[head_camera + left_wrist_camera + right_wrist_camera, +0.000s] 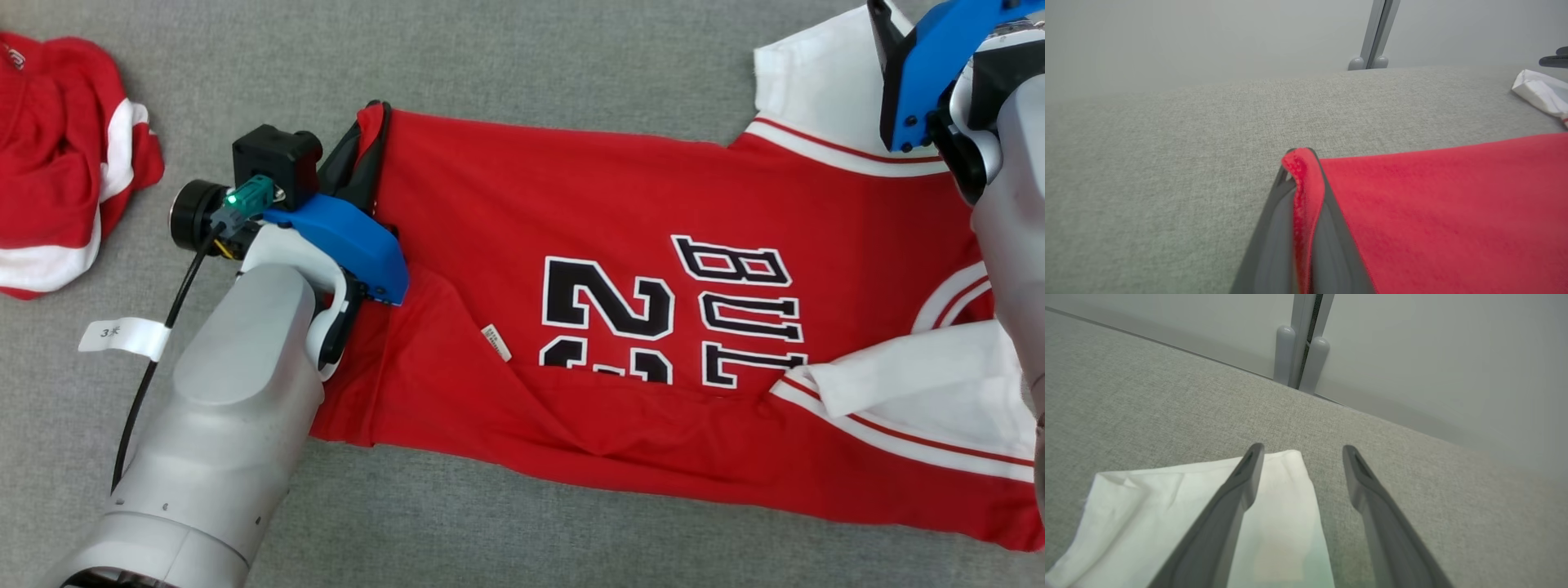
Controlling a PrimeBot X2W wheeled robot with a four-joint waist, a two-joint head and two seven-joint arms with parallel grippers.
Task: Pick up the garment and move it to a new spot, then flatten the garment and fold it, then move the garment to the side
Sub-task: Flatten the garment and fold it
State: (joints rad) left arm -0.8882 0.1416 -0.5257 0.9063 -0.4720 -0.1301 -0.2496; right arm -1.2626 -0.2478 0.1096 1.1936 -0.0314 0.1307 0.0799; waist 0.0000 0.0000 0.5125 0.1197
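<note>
I expect the garment's far side (558,152) to fold over most of the lettering when I carry the far sleeve across, because my left gripper is holding the hem corner (371,122).
A red garment (620,204) with white sleeves and black lettering lies spread across the grey fabric surface (522,65). At its left end, my left gripper (374,110) is shut on the corner of the red hem. The left wrist view shows that hem edge (1302,179) pinched between the two fingers of the left gripper (1298,152). The red cloth (1433,212) stretches away to the right. At the upper right my right gripper (882,33) hovers open over the far white sleeve (816,73). In the right wrist view the right gripper (1302,451) stands spread, one finger over the sleeve (1167,506).
Another crumpled red-and-white garment (65,155) lies at the far left. A white label (122,335) hangs on my left arm's black cable. The near white sleeve (914,384) is folded onto the red body. A wall with a grey post (1302,343) borders the surface's far edge.
</note>
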